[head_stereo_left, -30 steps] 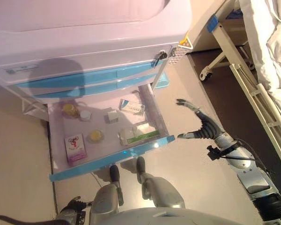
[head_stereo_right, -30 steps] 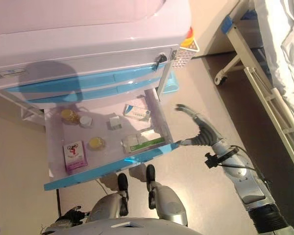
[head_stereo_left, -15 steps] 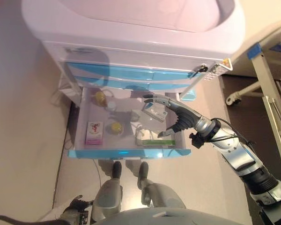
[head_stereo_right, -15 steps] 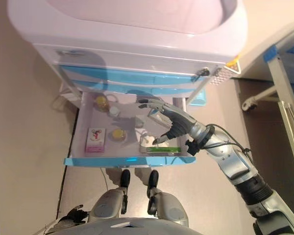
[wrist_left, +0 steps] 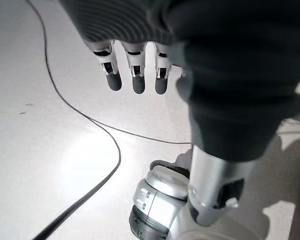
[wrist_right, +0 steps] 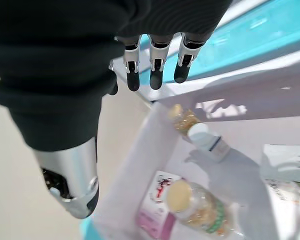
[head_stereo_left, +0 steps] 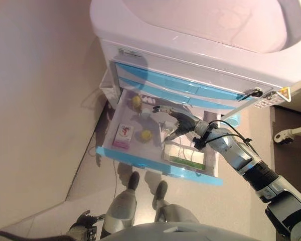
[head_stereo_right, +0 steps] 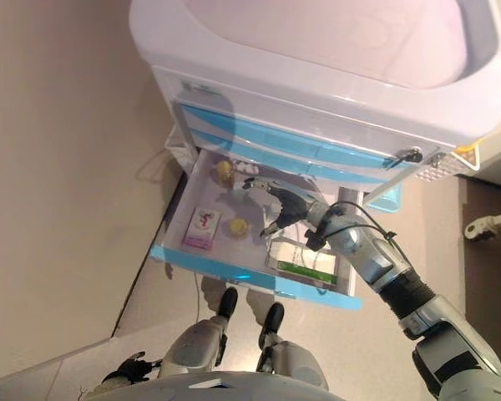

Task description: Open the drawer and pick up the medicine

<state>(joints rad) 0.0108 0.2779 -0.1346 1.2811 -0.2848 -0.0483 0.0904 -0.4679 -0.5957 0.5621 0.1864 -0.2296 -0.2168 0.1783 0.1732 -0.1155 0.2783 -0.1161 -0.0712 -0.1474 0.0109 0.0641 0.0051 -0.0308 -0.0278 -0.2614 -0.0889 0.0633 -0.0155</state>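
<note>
The clear bottle (wrist_right: 202,212) has a pale gap (wrist_right: 195,198) under its yellow lid, so its capsules should stay piled up near the bottle's bottom when I pick the bottle up.
The cart's lowest drawer (head_stereo_left: 140,160) stands pulled out, white inside with a blue front. In it lie a pink box (head_stereo_left: 123,136), a yellow-lidded bottle standing upright, an amber bottle (head_stereo_left: 136,102), a small white bottle (wrist_right: 206,140) and a green-and-white box (head_stereo_left: 185,159). My right hand (head_stereo_left: 178,120) hovers open above the middle of the drawer, its fingers (wrist_right: 155,75) straight and holding nothing. My left hand (wrist_left: 132,75) hangs open low by my side, over the floor.
The white cart top (head_stereo_left: 200,40) overhangs the drawer, with two closed blue drawers (head_stereo_left: 175,88) just above it. A wall runs along the left. A bed frame's caster (head_stereo_left: 291,134) shows at the far right.
The camera has swung, so the whole scene has shifted. My right hand has moved from beside the drawer's right side to over its inside, then further across its middle.
</note>
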